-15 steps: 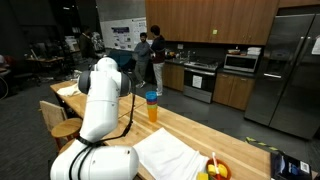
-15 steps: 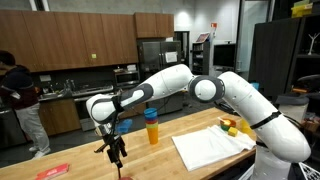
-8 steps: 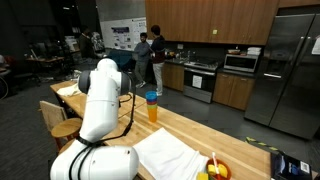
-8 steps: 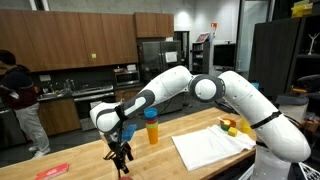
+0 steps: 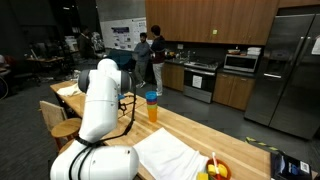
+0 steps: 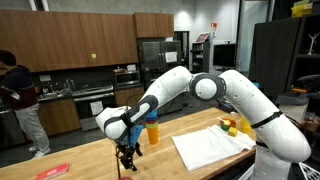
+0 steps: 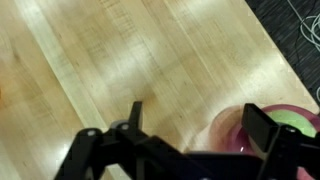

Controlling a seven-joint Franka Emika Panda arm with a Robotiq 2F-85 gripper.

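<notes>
The pink bowl [image 7: 296, 118] is under one of my gripper's open fingers, and the other finger is over wood. My gripper should move toward the bowl and put the fingers on both sides of its near rim [image 7: 226, 127] before closing.
My gripper [image 6: 128, 156] hangs from the white arm just above the wooden table [image 6: 190, 165], a little left of a stack of coloured cups with a blue one on top. The stack also shows in an exterior view [image 5: 152, 107]. In the wrist view the gripper [image 7: 200, 125] is open and empty, fingers spread over the bare wood. A pink bowl [image 7: 228, 130] with something green [image 7: 300, 121] in it lies by the right finger, partly hidden behind it.
A white cloth [image 6: 210, 148] lies on the table, seen in both exterior views [image 5: 165, 155]. Fruit in a dish [image 6: 238, 127] sits beyond it. A red item [image 6: 52, 172] lies at the table's far end. People stand in the kitchen behind [image 5: 143, 55].
The gripper has moved along the table toward the stack of cups and come down closer to the wood. Its fingers stay open.
</notes>
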